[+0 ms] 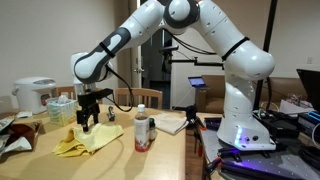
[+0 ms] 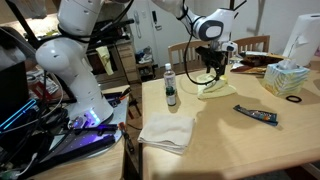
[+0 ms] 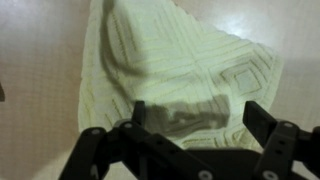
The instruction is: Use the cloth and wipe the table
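Observation:
The pale-yellow cloth [image 1: 98,136] has loose folds [image 1: 75,146] running through it, so it will bunch up at my gripper and pull its spread edges along behind when I wipe.
The pale-yellow cloth [image 1: 90,141] [image 2: 219,89] lies crumpled on the light-brown wooden table [image 1: 120,165] [image 2: 235,145]. My gripper [image 1: 89,118] [image 2: 212,70] hangs straight over it, pointing down, in both exterior views. In the wrist view the cloth [image 3: 175,65] fills most of the picture, its diamond weave and folds showing, with bare table [image 3: 30,120] at the left. My gripper [image 3: 198,118] is open there, the two black fingers spread wide over the cloth's near edge with nothing between them. I cannot tell whether the fingertips touch the fabric.
A bottle [image 1: 143,131] [image 2: 170,86] stands close beside the cloth. A folded white towel [image 2: 167,132] lies near the table edge by the robot base. A teal tissue box [image 2: 285,78], a dark flat packet [image 2: 257,115], a rice cooker [image 1: 35,96] and chairs [image 1: 140,97] surround the table.

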